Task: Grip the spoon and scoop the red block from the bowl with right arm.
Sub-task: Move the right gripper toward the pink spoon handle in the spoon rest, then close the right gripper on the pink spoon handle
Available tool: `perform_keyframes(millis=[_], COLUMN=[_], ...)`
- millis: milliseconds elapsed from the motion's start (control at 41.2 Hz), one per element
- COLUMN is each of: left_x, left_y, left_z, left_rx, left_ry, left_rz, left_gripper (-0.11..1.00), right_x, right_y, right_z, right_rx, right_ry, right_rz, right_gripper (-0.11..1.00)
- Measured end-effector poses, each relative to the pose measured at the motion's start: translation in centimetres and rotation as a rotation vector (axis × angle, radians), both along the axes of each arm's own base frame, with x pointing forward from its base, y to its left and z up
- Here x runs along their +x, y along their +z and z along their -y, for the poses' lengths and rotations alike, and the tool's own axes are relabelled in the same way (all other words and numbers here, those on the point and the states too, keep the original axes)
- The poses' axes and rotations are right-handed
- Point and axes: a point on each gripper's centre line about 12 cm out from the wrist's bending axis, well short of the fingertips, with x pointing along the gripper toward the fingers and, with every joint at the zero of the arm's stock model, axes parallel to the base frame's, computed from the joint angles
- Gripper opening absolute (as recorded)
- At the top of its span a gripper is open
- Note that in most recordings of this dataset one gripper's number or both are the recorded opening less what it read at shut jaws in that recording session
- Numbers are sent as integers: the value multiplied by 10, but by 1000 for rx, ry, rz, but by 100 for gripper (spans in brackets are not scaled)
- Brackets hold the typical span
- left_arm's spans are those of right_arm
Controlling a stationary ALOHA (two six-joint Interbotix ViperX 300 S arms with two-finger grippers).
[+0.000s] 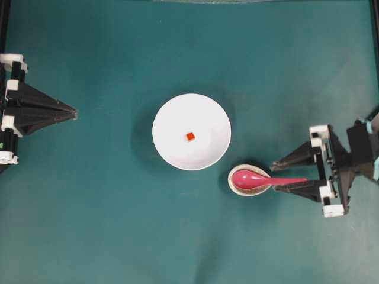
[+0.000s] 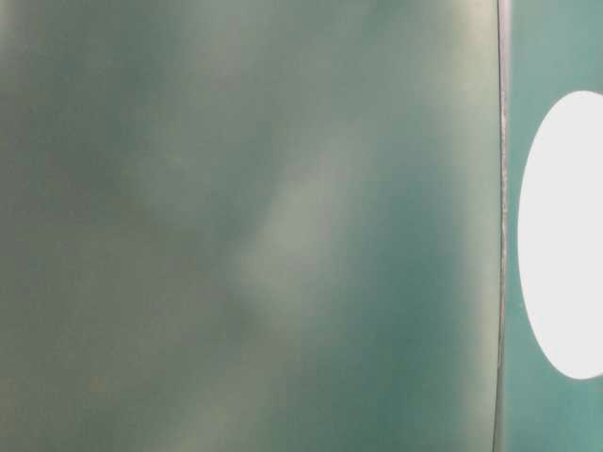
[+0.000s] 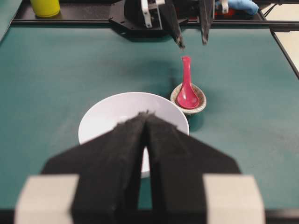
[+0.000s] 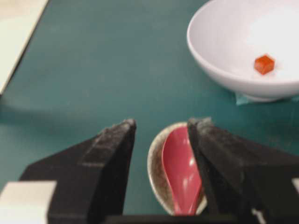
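The spoon's handle [image 1: 277,180] sticks out clear of the spoon rest toward the robot's open fingers. The right gripper should keep moving down until its two fingers are on either side of the handle [image 1: 290,180], and then close.
The glossy pink-red spoon [image 1: 251,178] lies with its scoop in a small speckled spoon rest [image 1: 237,188], its handle pointing right. My right gripper [image 1: 275,177] is open, with one finger on each side of the handle and not closed on it. The right wrist view shows the scoop [image 4: 180,168] between my fingertips [image 4: 122,133]. The white bowl [image 1: 172,118] sits mid-table with the tiny red block [image 1: 190,136] inside, which also shows in the right wrist view [image 4: 264,64]. My left gripper [image 1: 74,112] is shut and empty at the far left, well away from the bowl.
In the left wrist view a yellow cup [image 3: 45,6] stands at the far left corner beyond the table frame. The table-level view is blurred and shows only green and the bowl's white edge [image 2: 565,235]. Green mat surrounds the dishes.
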Motion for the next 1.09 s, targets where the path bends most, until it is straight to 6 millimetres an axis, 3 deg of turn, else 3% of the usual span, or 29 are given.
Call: perform_keyframes(millis=[462, 1093], left_x=[0, 0], left_y=[0, 0], left_z=[0, 0], left_rx=[6, 6], left_ry=[-1, -1], left_rz=[-2, -2], left_gripper=[1, 1], right_x=[-16, -17], right_y=[-41, -63], right_z=[-6, -6], right_rx=[-103, -116], right_ry=[-24, -36], right_rz=[-61, -164], right_gripper=[55, 54])
